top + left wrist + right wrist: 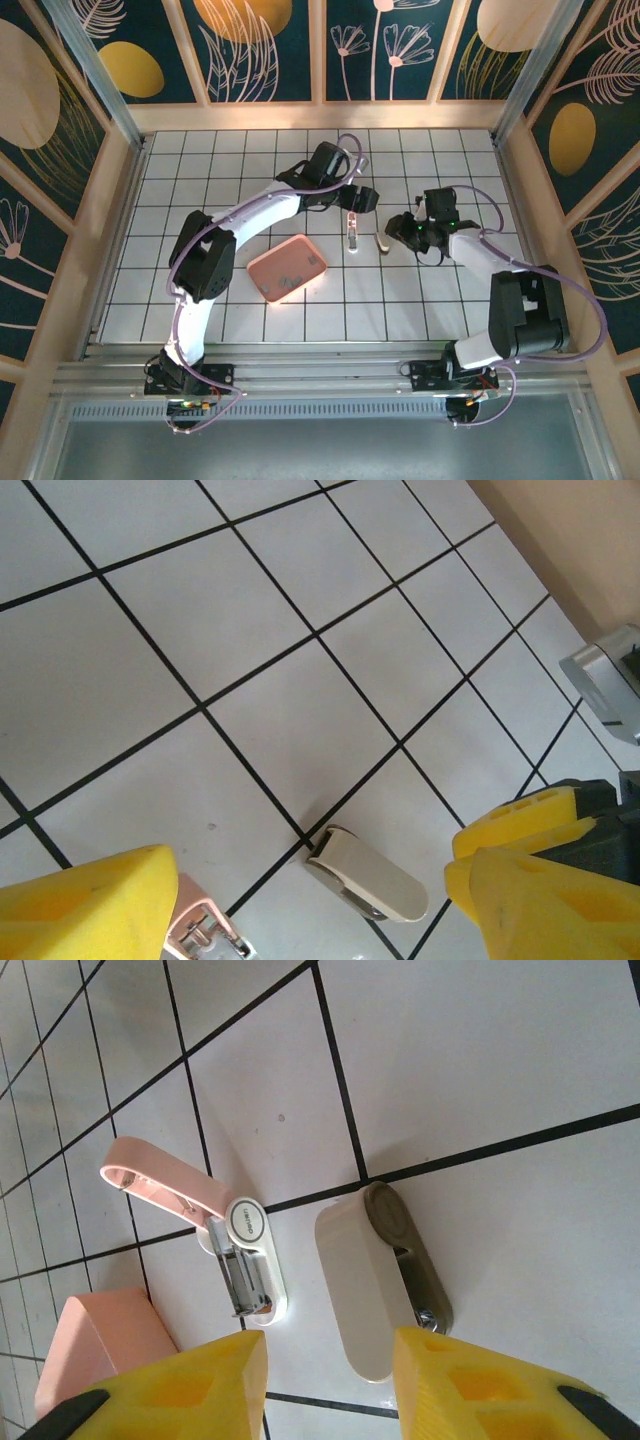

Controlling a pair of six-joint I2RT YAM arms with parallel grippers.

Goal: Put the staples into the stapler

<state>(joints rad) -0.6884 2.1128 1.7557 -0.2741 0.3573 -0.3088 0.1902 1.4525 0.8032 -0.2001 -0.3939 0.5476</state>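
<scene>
My right gripper should go from above the cream piece to the stapler (pixel 256 1260) while my left gripper shuts the pink lid (pixel 165 1176), which is open now.
The stapler (pixel 245 1260) lies open on the tiled floor, its pink lid (pixel 165 1175) swung back and the metal channel in its white base bare. Its pink end (pixel 205 928) also shows beside my left gripper's finger. Beside it on the right lies a cream oblong piece (pixel 370 1280) with a grey-brown side (pixel 368 875). My right gripper (pixel 330 1355) is open, its yellow fingers (pixel 180 1390) on either side of that piece's near end. My left gripper (pixel 310 885) hangs open above both. From above, the stapler (pixel 351 232) sits just in front of the left gripper (pixel 360 198), left of the right gripper (pixel 402 230). I cannot make out the staples.
A pink tray (pixel 288 268) rests on the floor left of the stapler, and its corner (pixel 95 1350) is close to my right gripper's left finger. Wooden walls ring the tiled floor. Open tiles lie in front of both grippers.
</scene>
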